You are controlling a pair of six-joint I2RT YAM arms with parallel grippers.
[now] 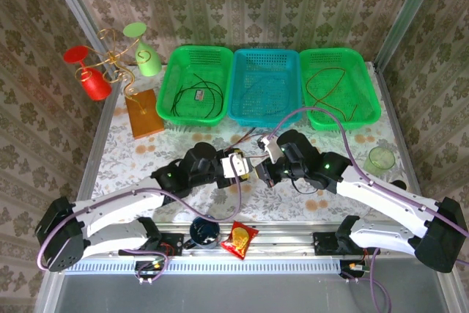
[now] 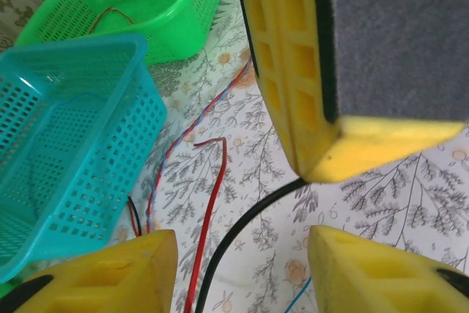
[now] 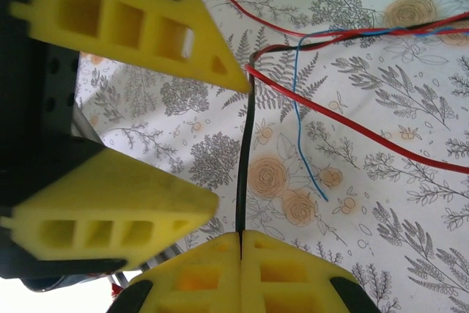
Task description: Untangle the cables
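Observation:
The black cable in my right gripper snags the red cable (image 3: 253, 64), so my left gripper should grab the black cable while my right gripper pulls the red cable (image 3: 366, 131).
Both grippers meet over the middle of the flowered table. My right gripper (image 3: 242, 236) is shut on a black cable (image 3: 246, 159), which leaves its tips and runs toward a knot of red cable (image 3: 352, 126) and thin blue cable (image 3: 297, 100). My left gripper (image 2: 242, 247) is open, its yellow fingers (image 2: 124, 276) set either side of that black cable (image 2: 242, 225) just below the right gripper's tips (image 2: 311, 174). A red cable (image 2: 209, 210) also passes between the left jaws. In the top view the left gripper (image 1: 238, 166) and right gripper (image 1: 267, 170) nearly touch.
Three baskets line the back: a green one (image 1: 201, 49) with a black cable, a teal one (image 1: 265, 52), and a green one (image 1: 330, 52) with a dark red cable. A stand with red (image 1: 95, 82) and green (image 1: 149, 60) cups is at back left. A green cup (image 1: 381, 157) sits right, a snack bag (image 1: 239, 238) near.

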